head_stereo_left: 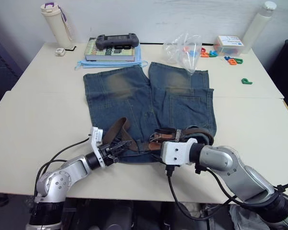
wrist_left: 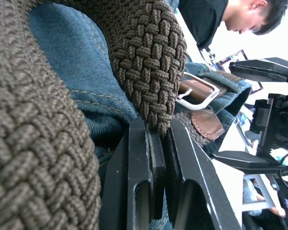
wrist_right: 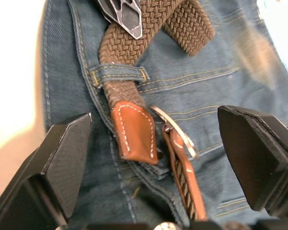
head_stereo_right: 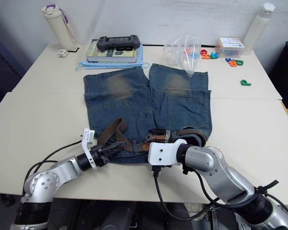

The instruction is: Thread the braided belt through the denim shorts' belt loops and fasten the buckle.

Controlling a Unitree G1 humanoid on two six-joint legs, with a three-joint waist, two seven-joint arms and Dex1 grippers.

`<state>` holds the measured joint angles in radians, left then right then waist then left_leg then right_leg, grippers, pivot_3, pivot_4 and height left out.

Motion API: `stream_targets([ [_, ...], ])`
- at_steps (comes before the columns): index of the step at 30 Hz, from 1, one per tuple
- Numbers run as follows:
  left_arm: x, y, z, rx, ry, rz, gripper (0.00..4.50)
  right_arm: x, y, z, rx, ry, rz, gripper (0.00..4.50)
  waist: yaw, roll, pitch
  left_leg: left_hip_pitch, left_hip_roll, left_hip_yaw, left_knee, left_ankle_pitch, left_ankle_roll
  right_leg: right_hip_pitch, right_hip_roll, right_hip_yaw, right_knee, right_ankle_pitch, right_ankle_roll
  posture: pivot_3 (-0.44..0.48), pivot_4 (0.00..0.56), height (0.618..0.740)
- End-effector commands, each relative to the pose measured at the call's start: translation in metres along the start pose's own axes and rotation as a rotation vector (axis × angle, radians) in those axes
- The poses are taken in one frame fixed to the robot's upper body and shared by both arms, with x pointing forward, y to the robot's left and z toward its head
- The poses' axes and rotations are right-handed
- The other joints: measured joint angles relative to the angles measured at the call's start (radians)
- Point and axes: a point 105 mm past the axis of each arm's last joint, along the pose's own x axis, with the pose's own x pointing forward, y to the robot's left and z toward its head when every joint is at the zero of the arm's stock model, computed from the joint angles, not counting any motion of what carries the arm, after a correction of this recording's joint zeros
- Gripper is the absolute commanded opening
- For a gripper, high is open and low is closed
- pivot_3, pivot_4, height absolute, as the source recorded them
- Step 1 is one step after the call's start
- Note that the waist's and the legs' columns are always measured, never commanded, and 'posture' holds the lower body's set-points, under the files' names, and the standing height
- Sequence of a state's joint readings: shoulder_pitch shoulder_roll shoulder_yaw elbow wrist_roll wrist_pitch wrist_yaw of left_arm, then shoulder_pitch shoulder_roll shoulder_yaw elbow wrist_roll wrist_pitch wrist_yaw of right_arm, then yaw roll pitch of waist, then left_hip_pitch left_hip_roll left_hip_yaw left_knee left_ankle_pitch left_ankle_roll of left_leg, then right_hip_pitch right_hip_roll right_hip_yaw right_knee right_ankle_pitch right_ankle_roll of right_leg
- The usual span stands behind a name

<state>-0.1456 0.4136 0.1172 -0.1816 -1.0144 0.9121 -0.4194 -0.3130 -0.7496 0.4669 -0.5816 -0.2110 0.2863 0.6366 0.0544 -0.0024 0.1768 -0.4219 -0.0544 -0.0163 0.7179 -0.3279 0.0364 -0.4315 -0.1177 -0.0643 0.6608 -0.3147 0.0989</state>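
Note:
My gripper is going to pull the tan leather end [head_stereo_left: 154, 145], and that end will draw more braid through, because the braided belt has a loose raised bend [head_stereo_left: 119, 129] behind the belt loop.
The denim shorts [head_stereo_left: 134, 96] lie flat on the table with the waistband toward me. The braided belt [head_stereo_left: 116, 130] runs along the waistband and passes under a belt loop [wrist_right: 117, 75]. Its tan leather end [wrist_right: 134, 132] lies beside the metal buckle [wrist_right: 175, 136]. My left gripper [head_stereo_left: 119, 147] is at the waistband's left part, shut on a raised bend of the belt [wrist_left: 153, 57]. Over the buckle, my right gripper [wrist_right: 158, 143] stands open, one finger on either side of the leather end and buckle.
At the table's far edge lie a book [head_stereo_left: 110, 53] with a game controller [head_stereo_left: 116, 40] on it, a cream bottle [head_stereo_left: 55, 21], a clear plastic bag [head_stereo_left: 185, 50], coloured letters [head_stereo_left: 233, 60] and a white bottle [head_stereo_left: 259, 24]. A person [wrist_left: 221, 14] is at the table's right side.

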Motion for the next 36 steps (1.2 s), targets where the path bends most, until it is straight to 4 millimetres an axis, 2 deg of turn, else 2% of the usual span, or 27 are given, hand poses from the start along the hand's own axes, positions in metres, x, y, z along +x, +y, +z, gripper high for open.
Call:
stream_targets([
  [1,0.004,-0.005,-0.004,-0.016,0.02,-0.035,0.0,-0.005,-0.003,0.008,-0.097,-0.033,-0.054,4.48,0.0,0.0,0.0,0.0,0.0,0.0,0.0,0.0,0.0,0.001,0.0,0.0,0.0,0.0,0.0,0.0,0.15,0.667],
  [7,0.002,-0.005,-0.002,-0.031,0.013,-0.034,0.0,-0.006,0.008,-0.007,-0.141,0.03,-0.033,4.48,-0.003,0.0,0.0,0.001,0.0,0.0,0.0,0.0,0.0,0.001,0.0,-0.001,0.0,0.0,0.0,0.0,0.15,0.667],
  [10,0.0,-0.005,-0.001,-0.041,0.003,-0.029,0.0,-0.007,0.007,-0.015,-0.15,0.063,-0.041,4.48,-0.003,0.0,0.0,0.001,0.0,-0.001,0.0,0.0,0.0,0.002,0.0,-0.001,0.0,0.0,0.0,0.0,0.15,0.667],
  [15,-0.002,-0.003,-0.001,-0.044,0.003,-0.018,0.0,-0.007,0.004,-0.018,-0.16,0.07,-0.056,4.48,-0.004,0.0,0.0,0.002,0.0,-0.001,0.0,0.001,-0.001,0.002,0.001,-0.001,0.0,0.0,0.0,0.0,0.15,0.667],
  [18,-0.003,-0.003,-0.002,-0.048,0.001,-0.015,0.0,-0.007,0.002,-0.014,-0.159,0.054,-0.065,3.68,-0.004,0.0,0.0,0.002,0.0,-0.001,0.0,0.001,-0.001,0.002,0.001,-0.001,0.0,0.0,0.0,0.0,0.15,0.667],
  [24,-0.004,-0.003,-0.003,-0.055,0.001,-0.013,0.0,-0.009,0.002,-0.013,-0.166,0.05,-0.06,0.68,-0.005,0.0,0.0,0.002,0.0,-0.001,0.0,0.001,-0.001,0.002,0.001,-0.001,0.0,0.0,0.0,0.0,0.15,0.667],
  [26,-0.004,-0.003,-0.003,-0.056,0.002,-0.013,0.0,-0.009,0.001,-0.011,-0.167,0.044,-0.061,0.07,-0.005,0.0,0.0,0.002,0.0,-0.001,0.0,0.001,-0.001,0.002,0.001,-0.001,0.001,0.0,0.0,0.0,0.15,0.667],
  [36,-0.003,-0.002,-0.003,-0.061,0.0,-0.013,0.0,-0.009,0.003,-0.009,-0.134,0.036,-0.053,0.07,-0.005,0.0,0.0,0.002,0.0,-0.001,0.0,0.001,-0.001,0.002,0.001,-0.001,0.001,0.0,0.0,0.0,0.15,0.667],
])
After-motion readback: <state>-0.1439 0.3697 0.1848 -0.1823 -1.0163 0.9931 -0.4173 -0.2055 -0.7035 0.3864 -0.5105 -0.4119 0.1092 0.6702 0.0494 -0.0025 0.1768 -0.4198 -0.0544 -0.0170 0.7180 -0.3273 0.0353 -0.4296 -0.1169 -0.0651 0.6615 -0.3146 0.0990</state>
